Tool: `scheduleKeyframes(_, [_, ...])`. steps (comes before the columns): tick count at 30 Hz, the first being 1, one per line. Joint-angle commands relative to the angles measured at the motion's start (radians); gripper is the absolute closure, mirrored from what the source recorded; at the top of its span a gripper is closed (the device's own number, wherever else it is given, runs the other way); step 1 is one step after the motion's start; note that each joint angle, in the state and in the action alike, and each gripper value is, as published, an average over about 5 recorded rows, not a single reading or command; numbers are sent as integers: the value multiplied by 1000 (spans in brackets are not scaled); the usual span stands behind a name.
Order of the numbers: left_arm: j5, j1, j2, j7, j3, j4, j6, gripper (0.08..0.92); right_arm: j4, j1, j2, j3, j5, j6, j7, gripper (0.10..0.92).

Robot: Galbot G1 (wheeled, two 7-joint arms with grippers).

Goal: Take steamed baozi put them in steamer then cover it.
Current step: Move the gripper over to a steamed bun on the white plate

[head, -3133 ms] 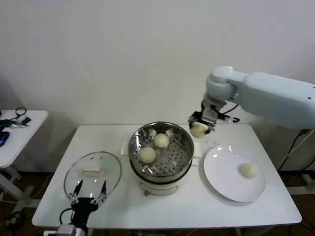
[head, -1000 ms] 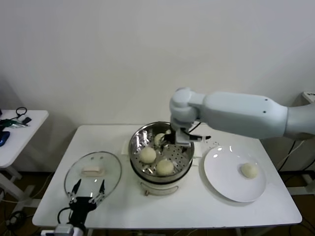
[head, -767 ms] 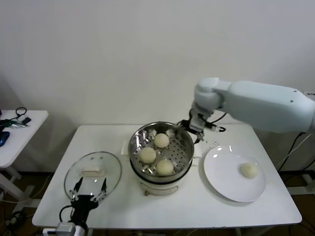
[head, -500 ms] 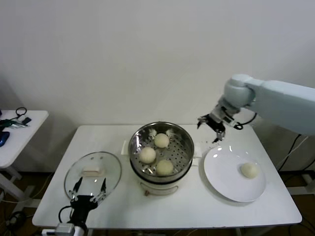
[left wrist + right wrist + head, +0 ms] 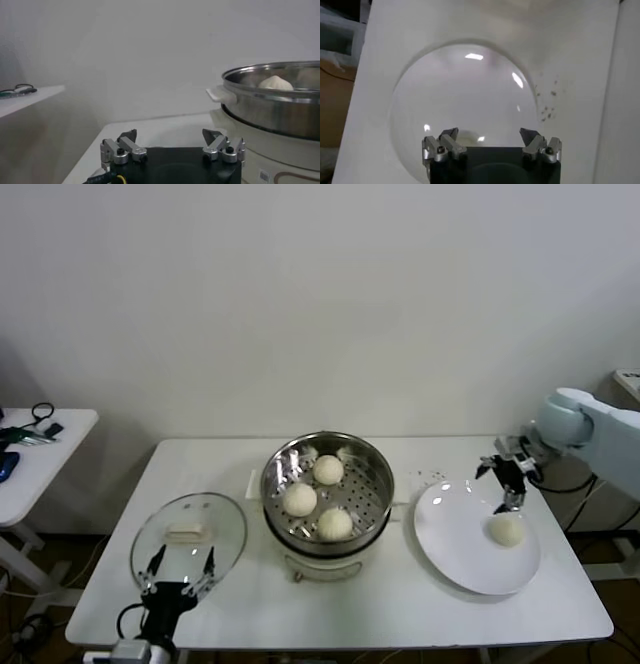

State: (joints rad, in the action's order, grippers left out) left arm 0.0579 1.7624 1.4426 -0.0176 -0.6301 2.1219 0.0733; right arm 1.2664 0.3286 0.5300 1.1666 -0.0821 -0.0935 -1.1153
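Note:
My right gripper's open fingers are not yet in line with the baozi, which is alone on the white plate point(image 5: 508, 531), so my right gripper needs to line up with it while going down, before it closes around the baozi point(image 5: 468, 138).
The steel steamer point(image 5: 372, 506) stands mid-table on its cream base and holds three baozi point(image 5: 328, 469), point(image 5: 300, 499), point(image 5: 335, 524). One more baozi point(image 5: 507, 529) lies on the white plate point(image 5: 450, 524) at the right. My right gripper point(image 5: 507, 475) hovers open just above and behind that baozi. In the right wrist view the gripper point(image 5: 490, 134) looks down on the plate point(image 5: 460, 85), with the baozi point(image 5: 470, 137) peeking out between its fingers. The glass cover point(image 5: 215, 519) lies flat at the front left. My left gripper point(image 5: 180, 569) rests open at its near edge, and in its wrist view point(image 5: 170, 136) the steamer is at the right point(image 5: 280, 110).
A small white side table point(image 5: 60, 429) with cables and tools stands off to the left. Dark specks point(image 5: 435, 476) dot the tabletop between steamer and plate. The table's front edge point(image 5: 400, 639) runs close below the plate and the cover.
My right gripper carried a baozi into the steamer and left it there. It then swung right and came down over the plate. The left arm stayed put.

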Motion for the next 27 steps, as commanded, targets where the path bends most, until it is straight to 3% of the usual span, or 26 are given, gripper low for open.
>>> scheduleKeyframes(1, [-11,7,9,-1,1,2,0,177,-120,-320,-61,-252,131,-17,-10,203])
scheduleKeyframes(9, [-28,8,14,-4,3,1,5,177,-218,-389,10,-358,208,21,-6,203])
scheduleKeyframes(27, [-48,15,29,-7,7,-5,5,177,-336,-382,163,-362,233,37,-6,203])
